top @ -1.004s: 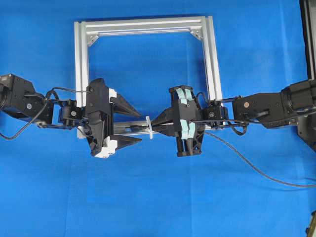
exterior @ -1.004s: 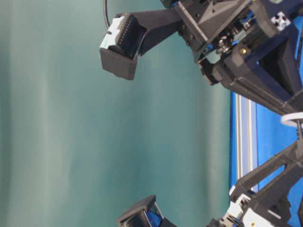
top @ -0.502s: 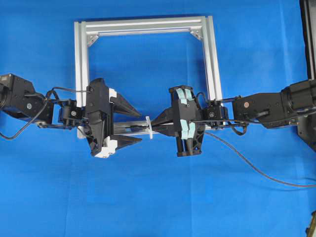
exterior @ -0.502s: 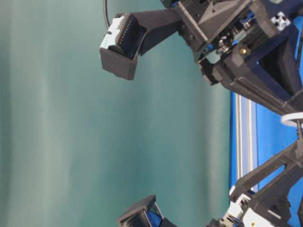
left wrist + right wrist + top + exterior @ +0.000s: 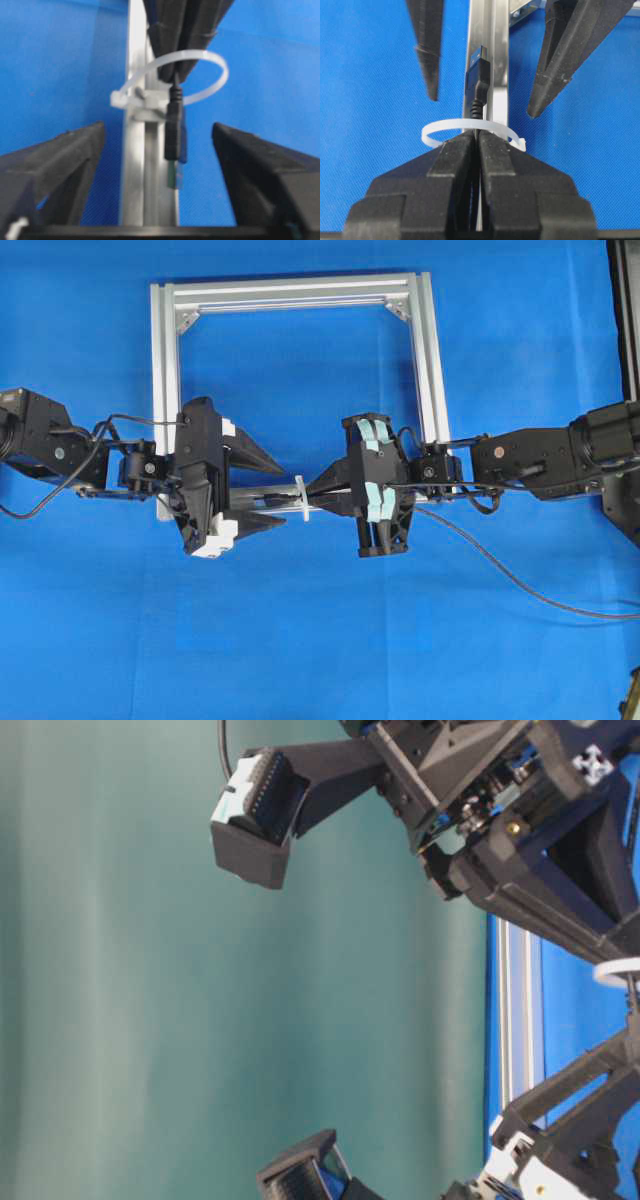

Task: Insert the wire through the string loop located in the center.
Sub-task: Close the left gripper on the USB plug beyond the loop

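I should open my right gripper once my left gripper grips the plug (image 5: 272, 501), because my right gripper's closed fingers block the wire at the white string loop (image 5: 302, 498).
The white string loop (image 5: 300, 499) stands on the near bar of the silver frame (image 5: 165, 390). My right gripper (image 5: 316, 492) is shut on the black wire (image 5: 520, 585), its tips right at the loop (image 5: 445, 127). The wire's plug (image 5: 476, 75) pokes through the loop toward the left side. In the left wrist view the plug (image 5: 173, 125) hangs in front of the loop (image 5: 220, 75), silvery tip toward the camera. My left gripper (image 5: 284, 495) is open, one finger (image 5: 55, 165) on each side of the plug, not touching it.
The square aluminium frame lies on the blue cloth, its far bar (image 5: 290, 290) at the back. The slack wire trails off across the cloth to the right edge (image 5: 600, 615). Dark equipment stands at the far right edge (image 5: 625, 310).
The left gripper's jaws have narrowed a little around the plug. The right gripper, wire and loop have not moved.
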Available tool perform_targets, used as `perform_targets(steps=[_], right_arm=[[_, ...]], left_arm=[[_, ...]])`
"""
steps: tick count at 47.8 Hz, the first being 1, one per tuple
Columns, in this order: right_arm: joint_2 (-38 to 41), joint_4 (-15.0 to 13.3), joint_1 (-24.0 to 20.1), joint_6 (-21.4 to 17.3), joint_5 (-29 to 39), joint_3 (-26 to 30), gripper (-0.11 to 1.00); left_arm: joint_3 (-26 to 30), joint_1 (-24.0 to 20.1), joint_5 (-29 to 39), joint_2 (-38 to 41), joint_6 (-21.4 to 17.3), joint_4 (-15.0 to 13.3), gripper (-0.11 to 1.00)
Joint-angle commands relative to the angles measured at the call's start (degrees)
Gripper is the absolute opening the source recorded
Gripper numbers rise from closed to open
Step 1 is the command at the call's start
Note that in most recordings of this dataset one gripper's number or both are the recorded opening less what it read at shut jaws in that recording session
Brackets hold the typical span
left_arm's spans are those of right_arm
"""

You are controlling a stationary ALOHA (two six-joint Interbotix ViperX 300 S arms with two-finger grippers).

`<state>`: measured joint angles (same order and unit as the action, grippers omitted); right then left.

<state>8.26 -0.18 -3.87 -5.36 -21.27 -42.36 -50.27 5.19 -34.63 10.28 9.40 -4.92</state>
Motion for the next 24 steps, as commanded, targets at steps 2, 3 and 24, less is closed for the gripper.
perform_targets(steps=[2,3,24], right_arm=[[-0.88,-0.09,0.0,0.0,-0.44,0.79,-0.02],[-0.88,-0.09,0.0,0.0,-0.44,0.79,-0.02],[-0.88,-0.09,-0.09,0.18,-0.26,0.7,-0.02]], left_arm=[[0.97,-0.44,0.7,-0.88,0.0,0.0,0.66],[0.88,-0.53,0.7,-0.88,0.0,0.09,0.6],[0.79,-1.14,1.41,-0.97,-0.26,0.09,0.07]])
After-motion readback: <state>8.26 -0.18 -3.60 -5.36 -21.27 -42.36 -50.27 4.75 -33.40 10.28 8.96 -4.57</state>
